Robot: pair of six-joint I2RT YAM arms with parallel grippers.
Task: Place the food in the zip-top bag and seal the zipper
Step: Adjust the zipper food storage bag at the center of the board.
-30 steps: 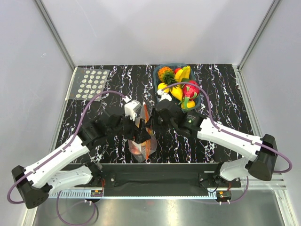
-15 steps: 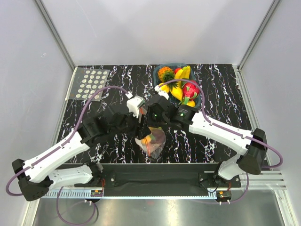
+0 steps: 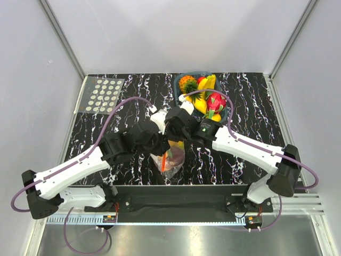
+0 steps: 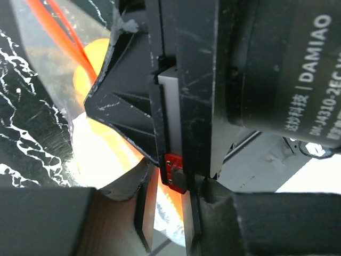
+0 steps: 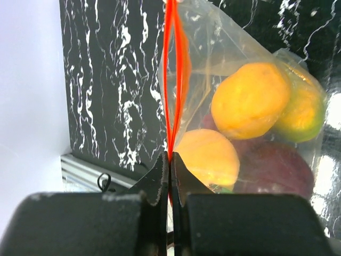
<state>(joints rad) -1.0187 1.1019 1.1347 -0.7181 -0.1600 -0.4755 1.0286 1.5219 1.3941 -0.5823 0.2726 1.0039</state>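
Observation:
I should have my left gripper clamp the zipper [image 4: 169,200] before my right gripper backs away, since my right gripper's body [image 4: 128,101] crowds my left gripper at the red-orange zipper.
The clear zip-top bag [image 3: 175,159] hangs near the table's front centre, its red-orange zipper [image 5: 176,80] running up from my right gripper [image 5: 170,156], which is shut on that strip. Inside the bag lie two orange fruits [image 5: 250,98], a yellow-green one [image 5: 302,114] and a dark red-purple one [image 5: 277,170]. My left gripper [image 4: 169,200] sits right against the right gripper's black body [image 4: 240,69], its jaws a narrow gap apart with the bag's orange edge between them. From above, both grippers [image 3: 161,140] [image 3: 171,141] meet over the bag's top.
A dark teal tray [image 3: 176,85] at the back centre-right holds more food [image 3: 205,98]: yellow, orange, red and pink toy fruits. A clear sheet with white dots [image 3: 104,95] lies at the back left. The two arms cross close together above the bag.
The left gripper's jaws have narrowed from wide open as it moved right, up against the right gripper. The bag has shifted a little to the right and hangs with the fruits bunched at its bottom.

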